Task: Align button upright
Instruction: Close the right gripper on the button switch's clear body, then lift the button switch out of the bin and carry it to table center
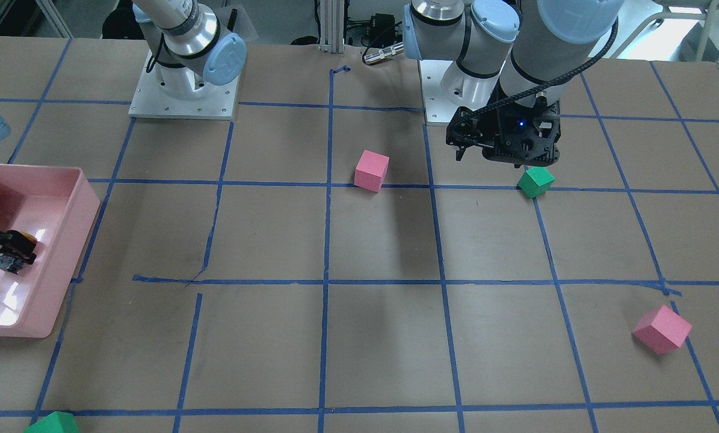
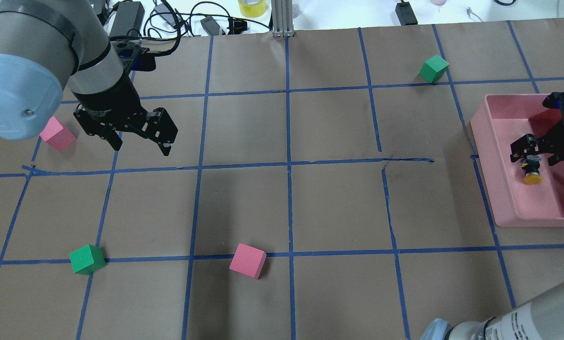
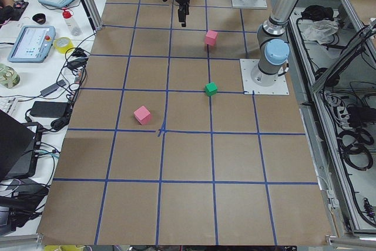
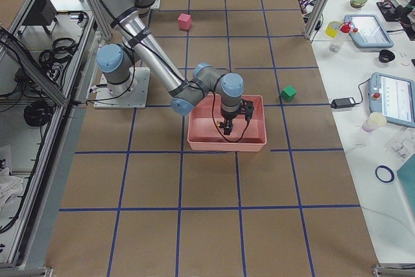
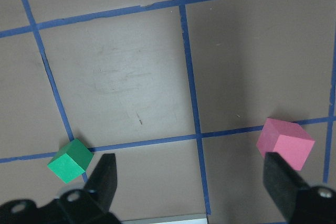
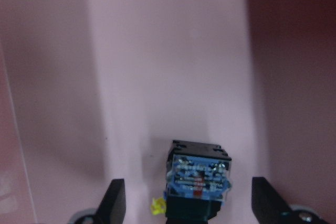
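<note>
The button (image 1: pixel 9 263) will stay on its side rather than roll when I put it down, because the blue-grey base (image 6: pixel 198 178) is box-shaped with flat sides.
The button (image 2: pixel 532 175) lies inside the pink tray (image 2: pixel 481 141) at the right of the overhead view, and its yellow cap shows. In the right wrist view the button's (image 6: pixel 199 179) blue-grey base faces the camera. My right gripper (image 2: pixel 533 158) is open, low in the tray. Its fingers (image 6: pixel 114 203) stand wide on either side of the button without touching it. In the front-facing view the button (image 1: pixel 15 252) sits by the gripper in the tray (image 1: pixel 88 207). My left gripper (image 2: pixel 140 141) is open and empty, above the table, far from the tray.
Near my left gripper are a pink cube (image 2: pixel 57 134), a green cube (image 2: pixel 87 259) and a second pink cube (image 2: pixel 248 260). Another green cube (image 2: pixel 434 68) lies beyond the tray. The left wrist view shows a green cube (image 5: pixel 70 160) and a pink cube (image 5: pixel 285 142) below.
</note>
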Controlling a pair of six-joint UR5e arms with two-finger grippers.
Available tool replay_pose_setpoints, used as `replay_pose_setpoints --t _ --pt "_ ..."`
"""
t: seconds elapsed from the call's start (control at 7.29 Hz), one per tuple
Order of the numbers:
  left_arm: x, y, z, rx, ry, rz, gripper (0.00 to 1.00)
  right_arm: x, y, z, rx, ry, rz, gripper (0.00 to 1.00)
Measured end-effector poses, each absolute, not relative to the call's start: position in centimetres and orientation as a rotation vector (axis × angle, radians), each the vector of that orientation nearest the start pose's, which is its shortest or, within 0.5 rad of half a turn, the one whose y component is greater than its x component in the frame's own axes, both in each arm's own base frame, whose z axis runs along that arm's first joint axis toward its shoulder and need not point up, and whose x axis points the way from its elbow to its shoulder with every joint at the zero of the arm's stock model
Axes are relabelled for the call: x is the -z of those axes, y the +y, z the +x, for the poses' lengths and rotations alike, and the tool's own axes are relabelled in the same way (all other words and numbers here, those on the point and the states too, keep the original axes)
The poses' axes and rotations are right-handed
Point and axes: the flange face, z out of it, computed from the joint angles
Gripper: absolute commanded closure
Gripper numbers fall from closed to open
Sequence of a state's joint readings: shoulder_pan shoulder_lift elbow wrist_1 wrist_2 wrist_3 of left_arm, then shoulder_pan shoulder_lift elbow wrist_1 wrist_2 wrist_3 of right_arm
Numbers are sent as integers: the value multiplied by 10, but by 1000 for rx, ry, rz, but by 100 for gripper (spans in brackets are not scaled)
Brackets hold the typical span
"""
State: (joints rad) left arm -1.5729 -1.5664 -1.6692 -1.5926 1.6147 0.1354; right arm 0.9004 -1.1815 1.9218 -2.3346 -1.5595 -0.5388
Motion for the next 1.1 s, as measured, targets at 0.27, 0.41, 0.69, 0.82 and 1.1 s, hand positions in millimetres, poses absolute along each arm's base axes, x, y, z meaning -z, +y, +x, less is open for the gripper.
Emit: replay_pose_setpoints --t 0.27,0.41,0.69,0.82,1.1 --pt "-439 -477 -131 -186 3093 223 0 -195 -516 -239 33 3145 175 83" --pt "-439 -477 -131 -187 3091 228 0 -195 -516 -239 28 3151 170 93" --pt "-442 -481 -131 -144 3091 257 0 -198 -516 -241 26 3162 162 100" --pt "-443 -483 -131 -115 3089 274 0 -201 -517 -242 32 3166 156 100" --pt "-445 -485 -130 -91 3087 282 0 -217 -520 -244 55 3177 143 100"
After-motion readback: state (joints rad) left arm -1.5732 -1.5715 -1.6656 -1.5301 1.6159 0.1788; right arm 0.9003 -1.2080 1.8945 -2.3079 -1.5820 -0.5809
